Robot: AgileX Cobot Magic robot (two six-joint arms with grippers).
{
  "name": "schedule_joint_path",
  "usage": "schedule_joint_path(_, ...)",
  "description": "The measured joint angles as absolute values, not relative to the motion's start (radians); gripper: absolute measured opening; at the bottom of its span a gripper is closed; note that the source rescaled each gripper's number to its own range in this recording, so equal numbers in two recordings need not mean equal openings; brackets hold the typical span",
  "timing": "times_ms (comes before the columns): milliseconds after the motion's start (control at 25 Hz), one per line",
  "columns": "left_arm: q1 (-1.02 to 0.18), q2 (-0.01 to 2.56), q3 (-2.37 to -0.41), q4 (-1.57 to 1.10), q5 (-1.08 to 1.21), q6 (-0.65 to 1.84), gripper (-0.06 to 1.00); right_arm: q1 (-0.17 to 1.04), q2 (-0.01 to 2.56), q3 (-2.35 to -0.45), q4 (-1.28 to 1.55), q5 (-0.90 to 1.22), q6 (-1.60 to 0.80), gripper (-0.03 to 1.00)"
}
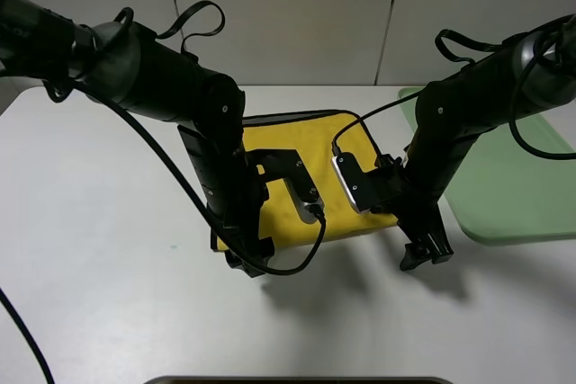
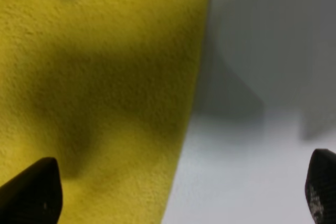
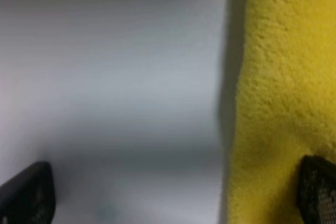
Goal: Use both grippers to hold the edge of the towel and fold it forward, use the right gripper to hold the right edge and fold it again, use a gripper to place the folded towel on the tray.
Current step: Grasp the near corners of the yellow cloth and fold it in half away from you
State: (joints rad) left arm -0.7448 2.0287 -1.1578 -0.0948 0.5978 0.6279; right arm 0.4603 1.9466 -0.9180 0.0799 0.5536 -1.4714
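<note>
The doubled towel (image 1: 315, 150) will come up yellow once more when I fold it, since a grey strip (image 1: 292, 118) is visible between the black trims at its far edge.
A yellow towel (image 1: 297, 137) lies flat on the white table (image 1: 99, 222), partly hidden by both arms. My left gripper (image 1: 245, 258) is down at the towel's near left corner. In the left wrist view the gripper (image 2: 178, 195) is open, one fingertip (image 2: 31, 192) over the towel (image 2: 94, 77) and the other over bare table. My right gripper (image 1: 425, 251) is down at the near right corner. In the right wrist view it (image 3: 173, 195) is open and straddles the edge of the towel (image 3: 283, 77). Neither gripper holds anything.
A pale green tray (image 1: 513, 177) lies on the table to the right of the towel, behind the right arm. A black cable (image 1: 153, 150) hangs from the left arm over the table. A dark edge shows at the table's front.
</note>
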Motion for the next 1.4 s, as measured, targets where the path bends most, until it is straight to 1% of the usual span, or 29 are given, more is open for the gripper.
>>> schedule_joint_path(520,-0.745,2.074,-1.163,-0.095,0.591,0.629,0.91,0.46,1.947,-0.918,0.102,0.551,-1.488,1.0)
schedule_joint_path(680,-0.745,2.076,-1.166,-0.094,0.592,0.629,0.88,0.46,1.947,-0.918,0.105,0.551,-1.49,1.0)
schedule_joint_path(960,-0.745,2.077,-1.167,-0.078,0.576,0.629,0.72,0.46,1.947,-0.918,0.105,0.55,-1.49,1.0)
schedule_joint_path(1200,-0.745,2.081,-1.168,-0.077,0.571,0.63,0.5,0.46,1.947,-0.918,0.106,0.547,-1.49,1.0)
schedule_joint_path(1280,-0.745,2.082,-1.168,-0.077,0.569,0.63,0.43,0.46,1.947,-0.918,0.107,0.546,-1.49,0.97)
schedule_joint_path(1400,-0.745,2.082,-1.168,-0.078,0.568,0.63,0.34,0.46,1.947,-0.918,0.11,0.546,-1.491,0.87)
